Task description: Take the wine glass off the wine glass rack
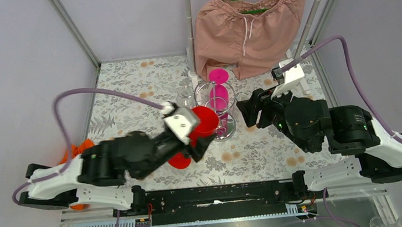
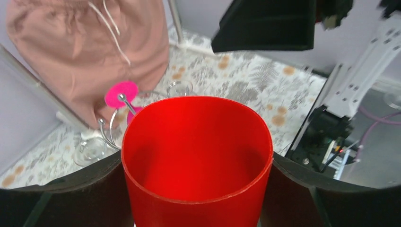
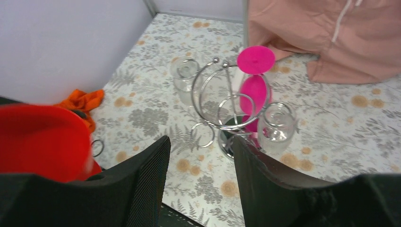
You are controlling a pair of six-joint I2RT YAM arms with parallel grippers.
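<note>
My left gripper's fingers leave the red wine glass's rim free beyond them, so my right gripper should keep on toward the bowl's facing side and close across it.
My left gripper is shut on the bowl of a red wine glass, held tilted just left of the wine glass rack; its red foot points toward me. In the left wrist view the red bowl fills the gap between my left gripper's black fingers. The chrome rack carries an upside-down pink wine glass and clear glasses. My right gripper is open and holds nothing, a little to the right of the rack.
Pink shorts on a green hanger hang behind the rack. An orange cloth lies at the left by my left arm. A second clear glass hangs on the rack's far side. Metal frame poles stand at the back corners.
</note>
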